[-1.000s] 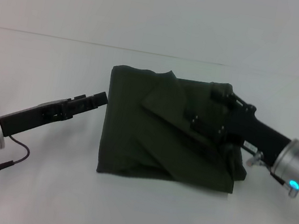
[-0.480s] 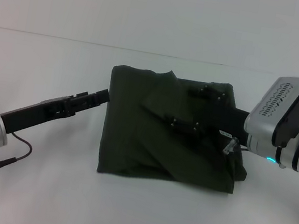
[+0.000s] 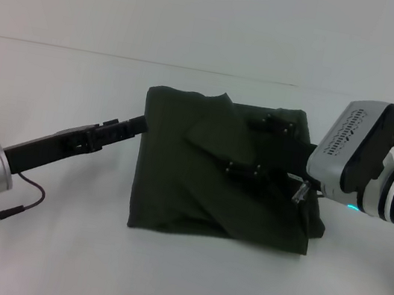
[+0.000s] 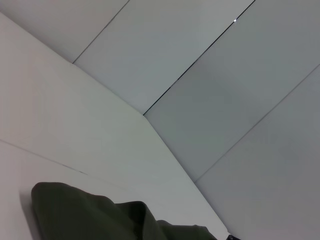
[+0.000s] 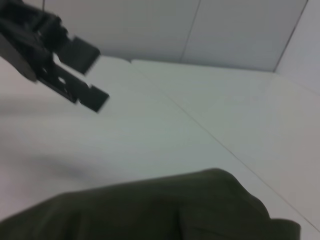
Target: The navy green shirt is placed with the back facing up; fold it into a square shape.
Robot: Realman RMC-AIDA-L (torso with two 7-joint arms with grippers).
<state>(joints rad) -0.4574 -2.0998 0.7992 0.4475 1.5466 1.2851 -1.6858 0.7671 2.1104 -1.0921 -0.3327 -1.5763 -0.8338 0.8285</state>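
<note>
I should go back in with my right gripper and pull the shirt's loose flap (image 3: pixel 218 134) toward the shirt's far corner on its own side (image 3: pixel 298 117), because the flap slants across the shirt's middle.
The navy green shirt (image 3: pixel 176 182) lies on the white table (image 3: pixel 27 255) folded into a rough square, with a loose flap across its middle. It also shows in the left wrist view (image 4: pixel 90 215) and the right wrist view (image 5: pixel 150 210). My right gripper (image 3: pixel 258 146) is low over the shirt's right half, its two black fingers spread apart with cloth under them. My left gripper (image 3: pixel 139 124) is at the shirt's upper left edge. It shows in the right wrist view (image 5: pixel 87 75) with its two fingers apart and nothing between them.
The white table runs back to a pale wall (image 3: pixel 219 15). A black cable with a plug (image 3: pixel 0 214) hangs from my left wrist over the table at the left.
My right arm has turned its wrist and pushed its fingers leftward across the shirt. My left gripper has crept a little closer to the shirt's left edge.
</note>
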